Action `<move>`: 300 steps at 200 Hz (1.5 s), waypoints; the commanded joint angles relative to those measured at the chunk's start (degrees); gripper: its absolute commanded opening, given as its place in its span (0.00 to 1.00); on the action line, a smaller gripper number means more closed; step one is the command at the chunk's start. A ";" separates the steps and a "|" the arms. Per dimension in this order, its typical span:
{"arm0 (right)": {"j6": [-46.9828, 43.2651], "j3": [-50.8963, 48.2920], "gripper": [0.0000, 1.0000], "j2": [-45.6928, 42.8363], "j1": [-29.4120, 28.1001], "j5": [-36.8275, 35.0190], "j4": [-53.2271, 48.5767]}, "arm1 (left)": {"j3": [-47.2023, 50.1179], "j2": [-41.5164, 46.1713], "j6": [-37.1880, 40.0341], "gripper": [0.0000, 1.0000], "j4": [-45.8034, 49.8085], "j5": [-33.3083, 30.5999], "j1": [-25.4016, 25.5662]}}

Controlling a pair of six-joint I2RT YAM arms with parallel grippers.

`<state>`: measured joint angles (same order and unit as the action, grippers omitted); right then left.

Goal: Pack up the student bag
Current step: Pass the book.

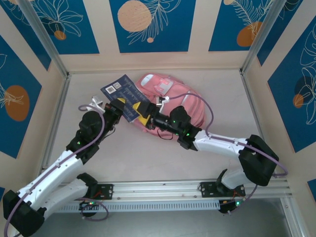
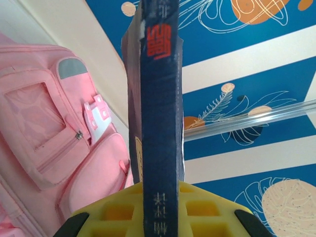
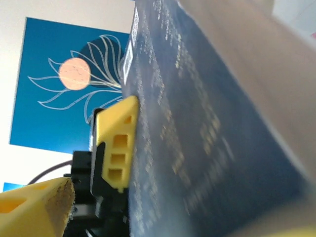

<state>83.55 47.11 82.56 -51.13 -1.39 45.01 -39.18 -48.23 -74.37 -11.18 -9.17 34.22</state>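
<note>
Packing the student bag [image 1: 162, 86] is under way with my left gripper on the book, so my right gripper should take the book's corner [image 1: 132, 115] before my left gripper lifts the bag open.
The student bag [image 1: 170, 96], a large pink backpack with front pockets, lies at the back middle of the table. A dark blue book [image 1: 118, 89] is held over the table just left of it. My left gripper [image 1: 120, 105] is shut on the book's near edge. In the left wrist view the book's spine [image 2: 160, 98] rises between the yellow jaws of the left gripper [image 2: 160, 210], with the bag [image 2: 44, 128] to the left. My right gripper [image 1: 141, 115] stands open at the book's right corner. In the right wrist view one of its fingers [image 3: 34, 207] is apart from the book's cover [image 3: 207, 138].
The table [image 1: 148, 158] is beige, walled by blue and cream patterned panels [image 1: 148, 24]. Metal frame posts [image 1: 47, 44] stand at the back corners. Bare tabletop lies in front of the bag and to its right.
</note>
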 commanded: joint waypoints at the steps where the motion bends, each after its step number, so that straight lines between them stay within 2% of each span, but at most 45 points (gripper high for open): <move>1: 2.70 2.20 0.76 2.11 -0.65 -3.00 7.14 | -1.61 0.58 -1.64 0.00 -5.42 -3.32 1.62; 33: 1.48 1.86 0.40 1.66 -1.80 -7.75 7.46 | -1.25 0.51 -1.49 0.00 -5.08 -5.08 3.31; 68: 0.06 1.19 0.11 -0.08 -2.42 -10.87 4.33 | -1.42 -0.61 -1.35 0.00 -4.49 -5.76 4.79; 87: -0.85 0.22 0.00 -2.60 -2.56 -12.52 1.12 | -2.24 -1.71 -0.80 0.02 -2.55 -5.73 5.64; 117: -2.02 -2.96 0.00 -7.51 -1.14 -13.31 -2.84 | -2.36 -2.84 1.30 0.38 -0.88 -5.32 5.95; 134: -1.44 -5.81 0.00 -10.36 0.55 -12.19 -3.82 | -1.70 -2.38 3.62 0.53 -0.44 -5.85 5.89; 161: 0.73 -9.29 0.00 -13.10 2.82 -8.37 -3.14 | -3.72 -4.14 10.70 0.57 3.65 -4.38 5.70; 188: 0.79 -10.99 0.00 -14.78 3.71 -5.35 -2.63 | -3.01 -7.41 10.15 0.57 -0.39 0.48 5.28; 209: 0.76 -11.95 0.00 -15.58 4.11 -3.83 -1.90 | -3.27 -9.75 9.14 0.54 -2.12 3.31 5.27; 228: 0.24 -12.39 0.00 -16.40 4.29 -3.36 -2.23 | -2.77 -10.56 8.08 0.43 -3.80 4.05 5.30; 245: -0.42 -12.93 0.00 -17.49 4.29 -3.77 -3.20 | -2.03 -10.05 7.21 0.23 -4.54 3.44 5.27; 260: -0.58 -13.57 0.00 -18.35 4.29 -4.81 -3.80 | -1.06 -9.04 5.92 0.00 -4.68 2.15 5.26; 278: -0.48 -14.19 0.02 -19.12 4.21 -6.45 -3.67 | 0.72 -7.35 3.34 0.00 -4.60 -0.12 5.30; 300: -0.49 -15.18 0.20 -20.28 3.06 -11.36 -2.85 | 3.13 -5.85 0.50 0.00 -5.52 -2.01 5.33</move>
<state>83.92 33.01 65.52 -47.70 -6.33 38.44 -39.05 -56.25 -72.25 -16.62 -6.11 40.27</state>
